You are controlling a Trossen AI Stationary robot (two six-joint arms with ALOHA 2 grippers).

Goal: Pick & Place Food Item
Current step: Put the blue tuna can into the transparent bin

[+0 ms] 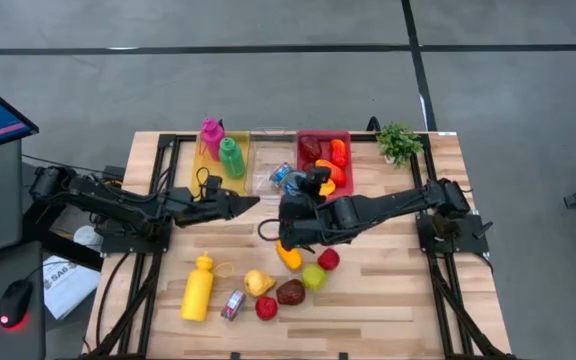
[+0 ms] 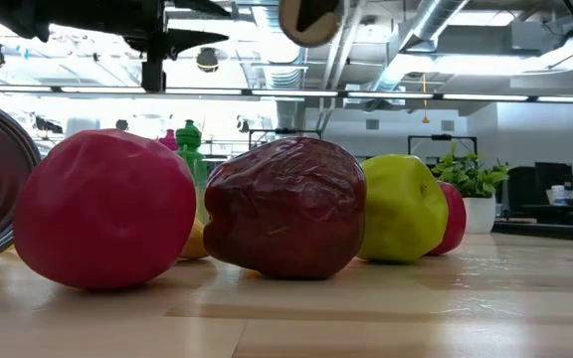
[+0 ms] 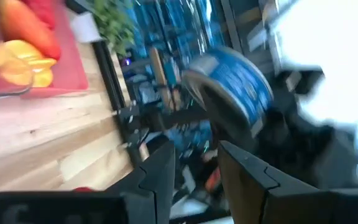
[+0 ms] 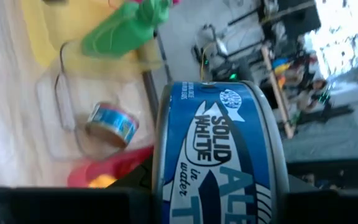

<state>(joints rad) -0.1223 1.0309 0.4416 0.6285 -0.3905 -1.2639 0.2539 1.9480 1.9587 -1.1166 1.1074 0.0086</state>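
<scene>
My left gripper's fingers need to open wide first, because they are too close together for the slanted tuna can in my right gripper. Then they should take its flat ends [image 3: 211, 102].
A blue tuna can [image 4: 219, 155] is lifted above the table's middle, with my right gripper [image 1: 280, 224] shut on it. The can also shows in the left wrist view [image 3: 232, 87] and at the top of the low view [image 2: 309, 20]. My left gripper [image 1: 251, 203] hovers level just left of it, open [image 3: 196, 180], with nothing between its fingers. At the far edge stand a yellow bin [image 1: 208, 170], a clear bin [image 1: 268, 150] holding another blue can [image 1: 280, 176], and a red bin [image 1: 348, 140]. My right gripper pinches the tuna can between its two fingers, one on each flat end beside the rims [image 4: 160, 174], so the labelled side wall faces the wrist camera. The fingers come from the table's right, slanting a little down. The can is lifted clear of the table.
Near the front lie a yellow bottle [image 1: 199, 288], a small can [image 1: 232, 305], a yellow fruit [image 1: 258, 283], red fruits [image 1: 266, 308], a dark red one [image 1: 290, 292], a green apple [image 1: 314, 277] and an orange pepper [image 1: 290, 257]. A potted plant [image 1: 398, 142] stands at the far right corner.
</scene>
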